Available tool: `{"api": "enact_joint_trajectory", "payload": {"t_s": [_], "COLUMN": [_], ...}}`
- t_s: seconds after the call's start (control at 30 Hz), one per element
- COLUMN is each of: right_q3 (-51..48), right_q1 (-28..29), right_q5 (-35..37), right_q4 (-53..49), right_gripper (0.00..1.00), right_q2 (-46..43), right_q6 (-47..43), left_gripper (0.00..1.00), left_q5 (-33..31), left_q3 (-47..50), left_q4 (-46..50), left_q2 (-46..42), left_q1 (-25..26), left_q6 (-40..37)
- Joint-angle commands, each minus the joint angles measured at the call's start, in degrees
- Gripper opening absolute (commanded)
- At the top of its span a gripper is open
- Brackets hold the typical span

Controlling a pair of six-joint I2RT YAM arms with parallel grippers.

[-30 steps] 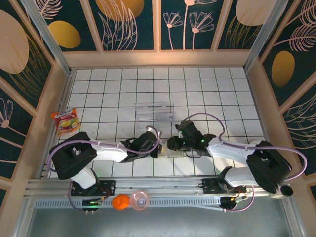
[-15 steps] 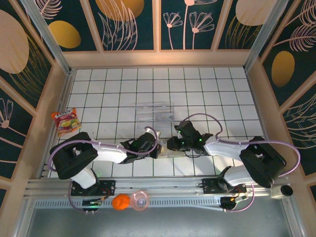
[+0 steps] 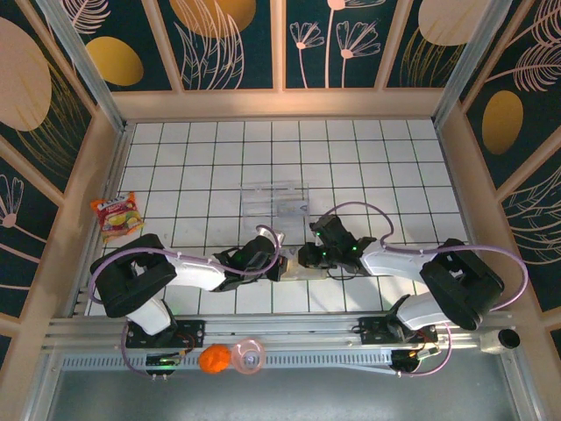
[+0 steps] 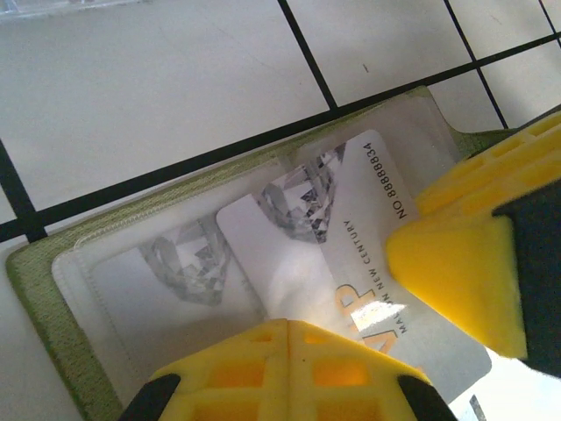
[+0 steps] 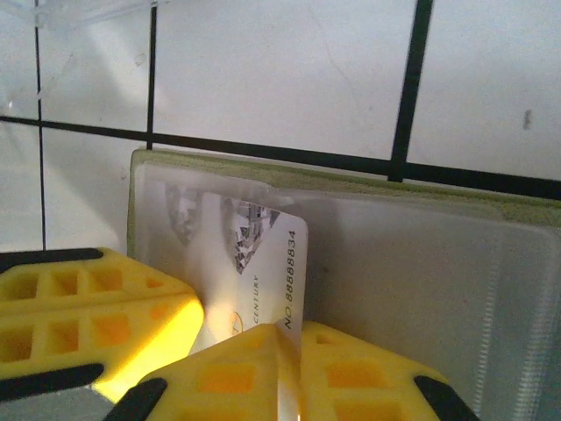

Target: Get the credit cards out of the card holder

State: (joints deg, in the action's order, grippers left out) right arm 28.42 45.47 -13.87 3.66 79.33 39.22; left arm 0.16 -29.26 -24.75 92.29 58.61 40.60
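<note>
The robot's right gripper is holding the card, but the clear tray (image 3: 274, 205) is toward the left gripper's side, so the robot should first pass the card (image 4: 320, 232) to its left gripper.
The card holder (image 3: 308, 268) lies open on the tiles between the two arms, olive edge (image 4: 35, 289) outside, pale inside (image 5: 421, 263). One pale credit card (image 4: 351, 228) marked with a number sticks partway out of its clear pocket. My right gripper (image 5: 291, 368) is shut on that card's (image 5: 263, 254) near edge; its finger (image 4: 456, 281) shows beside the card. Inside the pocket lies a second card (image 4: 184, 263) with the same grey pattern. My left gripper (image 4: 289, 351) is shut and empty, tips down on the holder's pocket side. From above, the left gripper (image 3: 279, 263) and right gripper (image 3: 300, 257) almost touch.
A clear plastic tray (image 3: 275, 197) sits one tile beyond the grippers. A snack packet (image 3: 116, 216) lies at the left wall. An orange ball (image 3: 214, 358) and a pink object (image 3: 248, 355) rest on the front rail. Wooden walls ring the tiled floor.
The right gripper's jaws have closed onto the card's edge. Both arms stay almost where they were, and the left gripper stays shut.
</note>
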Motion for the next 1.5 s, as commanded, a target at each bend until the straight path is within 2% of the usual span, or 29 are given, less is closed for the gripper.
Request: {"api": "enact_joint_trajectory", "payload": {"t_s": [0.0,0.03,0.2,0.33,0.4,0.47,0.53,0.67,0.77,0.83,1.0,1.17,1.37,1.47], "right_q3": [-1.4,-1.4,-2.4,-2.5,-2.4,-2.9,-3.8,-6.1,-7.2,-7.4,-8.1,-7.9,-6.9,-5.9], "right_q1": [-0.6,-0.9,-3.8,-4.4,-4.6,-4.7,-4.9,-4.9,-4.9,-4.9,-4.5,-3.7,-1.9,-1.0], "right_q5": [2.0,3.0,5.3,4.0,2.9,0.1,-3.3,-10.5,-14.2,-15.0,-17.3,-17.2,-14.4,-11.5], "right_q4": [-2.2,-3.3,-7.1,-6.2,-5.1,-2.6,0.5,9.4,13.9,15.0,19.2,21.2,20.9,16.7], "right_gripper": [0.03,0.0,0.0,0.0,0.0,0.0,0.0,0.0,0.0,0.0,0.0,0.0,0.0,0.0], "right_q2": [-2.9,-4.3,-13.2,-20.5,-23.4,-25.9,-27.7,-30.2,-30.9,-30.7,-30.5,-28.5,-24.6,-23.5], "right_q6": [-0.4,-0.5,-2.0,-4.6,-5.5,-6.0,-5.9,-3.5,-1.9,-1.3,0.1,0.4,-0.5,-2.1], "left_gripper": [0.0,0.0,0.01,0.13,0.24,0.35,0.42,0.51,0.54,0.55,0.5,0.41,0.23,0.11], "left_q5": [0.8,0.7,0.2,2.2,5.9,12.6,17.2,23.5,26.4,27.2,27.6,29.1,29.9,29.1], "left_q3": [1.9,2.0,1.6,2.4,4.3,6.9,8.3,11.6,14.6,15.4,15.1,15.3,14.7,13.8], "left_q4": [4.3,4.4,4.6,1.1,-3.6,-10.5,-15.5,-27.3,-37.2,-39.9,-39.0,-42.9,-44.8,-40.7], "left_q2": [0.2,-0.2,-1.7,-8.0,-13.0,-17.2,-19.7,-21.2,-21.3,-21.5,-21.4,-19.9,-19.7,-21.9], "left_q1": [0.1,0.1,-0.1,-1.2,-3.2,-6.0,-7.6,-9.3,-10.7,-10.7,-10.7,-10.7,-10.7,-10.7], "left_q6": [1.3,1.3,1.0,0.2,-0.2,0.1,0.7,4.3,8.1,8.9,9.1,11.1,12.2,10.6]}}
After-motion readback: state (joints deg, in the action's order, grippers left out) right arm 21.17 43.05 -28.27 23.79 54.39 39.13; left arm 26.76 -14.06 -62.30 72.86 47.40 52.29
